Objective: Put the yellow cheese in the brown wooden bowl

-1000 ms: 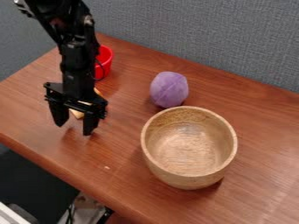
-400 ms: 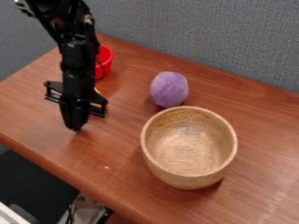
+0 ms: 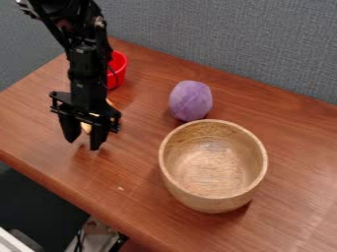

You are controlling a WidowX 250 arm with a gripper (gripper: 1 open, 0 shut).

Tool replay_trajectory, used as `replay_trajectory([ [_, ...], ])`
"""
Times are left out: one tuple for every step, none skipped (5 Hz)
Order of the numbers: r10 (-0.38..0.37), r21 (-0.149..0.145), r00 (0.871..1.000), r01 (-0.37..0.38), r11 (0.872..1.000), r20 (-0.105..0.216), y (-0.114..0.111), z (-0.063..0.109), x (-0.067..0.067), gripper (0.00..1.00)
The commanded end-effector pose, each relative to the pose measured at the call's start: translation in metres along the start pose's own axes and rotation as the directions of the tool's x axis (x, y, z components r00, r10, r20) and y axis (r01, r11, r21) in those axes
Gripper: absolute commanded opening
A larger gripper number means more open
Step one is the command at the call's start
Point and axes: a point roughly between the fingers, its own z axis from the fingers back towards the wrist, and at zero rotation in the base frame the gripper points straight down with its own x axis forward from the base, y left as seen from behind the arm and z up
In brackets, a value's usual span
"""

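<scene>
My gripper's fingers are too far back toward my base, at the near corner of the yellow cheese (image 3: 86, 127). So next they will close without picking it up, and I will need to lift clear, go outward and come down over the middle of the cheese.
My gripper (image 3: 85, 141) points straight down at the left part of the brown table (image 3: 39, 108), its tips at the tabletop. The two dark fingers (image 3: 69, 131) stand partly apart. A small yellow-orange bit, the yellow cheese (image 3: 86, 125), shows between them just under the gripper's body; most of it is hidden. Whether the fingers press on it I cannot tell. The brown wooden bowl (image 3: 214, 164) stands empty to the right of the gripper, near the front edge.
A round purple ball (image 3: 191, 99) lies behind the wooden bowl. A small red bowl (image 3: 117, 68) sits at the back, partly hidden by the black arm (image 3: 79, 49). The table's front edge runs diagonally just below the gripper.
The fingers went from wide apart to closed together, and now stand partly apart again. The arm has stayed in place over the same spot.
</scene>
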Motion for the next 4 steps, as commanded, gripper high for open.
replay_trajectory([
  [0.006, 0.013, 0.999, -0.007, 1.000, 0.038, 0.0072, 0.0103, 0.0058, 0.00],
  [0.007, 0.014, 0.999, -0.008, 1.000, 0.032, 0.0083, 0.0102, 0.0055, 1.00],
  [0.011, 0.014, 1.000, -0.011, 1.000, 0.030, 0.0091, 0.0114, 0.0048, 1.00],
  [0.010, 0.011, 0.999, -0.011, 1.000, 0.032, 0.0090, 0.0103, 0.0054, 0.00],
])
